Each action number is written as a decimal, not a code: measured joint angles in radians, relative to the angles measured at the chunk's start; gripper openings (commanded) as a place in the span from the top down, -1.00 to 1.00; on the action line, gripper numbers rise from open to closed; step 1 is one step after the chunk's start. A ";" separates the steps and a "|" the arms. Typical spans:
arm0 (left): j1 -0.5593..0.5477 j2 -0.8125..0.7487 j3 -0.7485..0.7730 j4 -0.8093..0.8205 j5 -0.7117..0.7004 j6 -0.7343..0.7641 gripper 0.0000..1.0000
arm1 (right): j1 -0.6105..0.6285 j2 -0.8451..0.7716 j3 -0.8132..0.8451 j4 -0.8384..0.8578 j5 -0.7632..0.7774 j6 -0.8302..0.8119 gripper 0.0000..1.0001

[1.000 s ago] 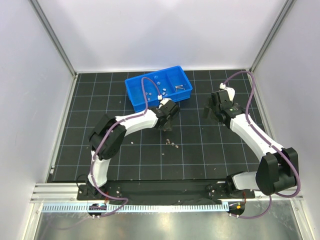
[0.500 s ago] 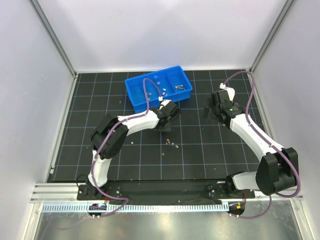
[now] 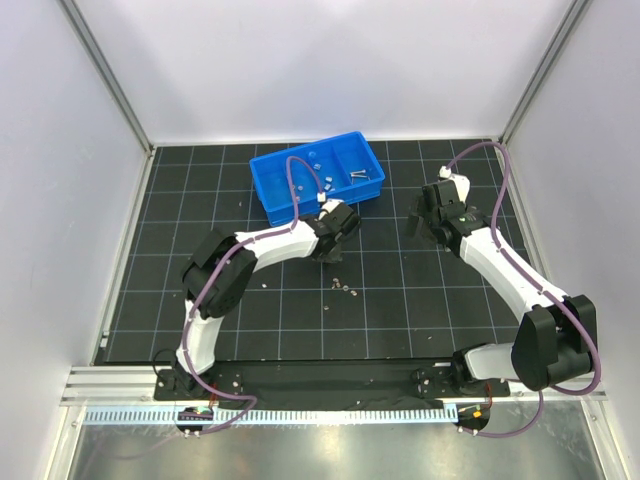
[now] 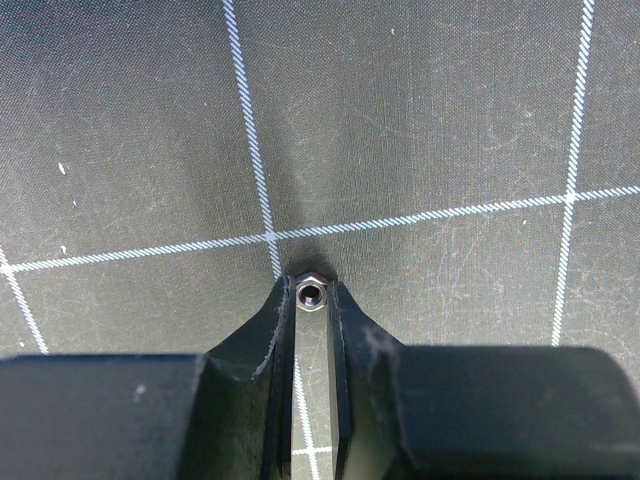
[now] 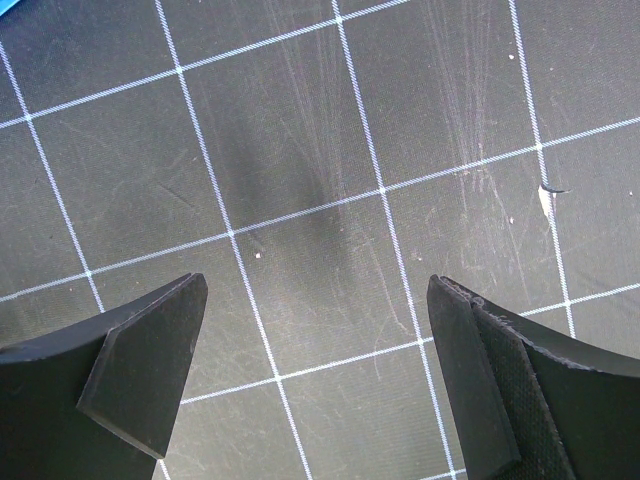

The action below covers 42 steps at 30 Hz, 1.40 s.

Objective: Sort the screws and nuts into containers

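Note:
The silver nut [image 4: 311,295] is level between both fingers, so my left gripper keeps going to the blue tray and lets go over the matching nuts' compartment [image 3: 298,187].
A silver nut [image 4: 311,293] sits pinched between the tips of my left gripper [image 4: 312,300], which is shut on it just above the black grid mat. In the top view my left gripper [image 3: 329,254] is below the blue tray's [image 3: 268,195] near edge. The tray's compartments hold screws [image 3: 360,175] on the right and nuts [image 3: 318,168] in the middle. A few loose nuts [image 3: 345,287] lie on the mat below my left gripper. My right gripper [image 5: 315,370] stands wide open over bare mat, to the right of the tray [image 3: 424,226].
The black grid mat [image 3: 420,300] is walled by white panels on the left, right and back. A small pale speck [image 3: 263,283] lies left of the loose nuts. A white scuff [image 5: 545,200] marks the mat near my right gripper.
My left gripper's jaws have closed in on the nut and the left wrist shifted slightly. The right arm has not moved.

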 measured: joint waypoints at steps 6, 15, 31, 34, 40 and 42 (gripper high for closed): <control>0.014 -0.021 0.007 -0.005 -0.006 0.010 0.78 | 0.000 0.000 0.000 0.000 0.000 0.000 -1.00; 0.183 -0.115 0.199 0.047 -0.058 0.075 0.75 | 0.000 0.003 0.000 0.001 -0.001 0.000 -0.99; 0.303 0.124 0.494 0.052 -0.074 0.150 -0.41 | 0.000 0.029 0.030 -0.002 0.000 -0.002 -0.99; 0.268 0.007 0.365 0.036 -0.093 0.156 -0.46 | 0.000 0.023 0.030 -0.005 0.000 -0.002 -0.99; 0.053 -0.251 0.170 0.011 -0.146 0.143 -0.43 | 0.000 -0.009 0.029 -0.017 -0.001 0.002 -0.99; -0.029 -0.295 0.117 0.019 -0.128 0.118 -0.41 | 0.000 -0.023 0.028 -0.021 -0.002 0.003 -0.99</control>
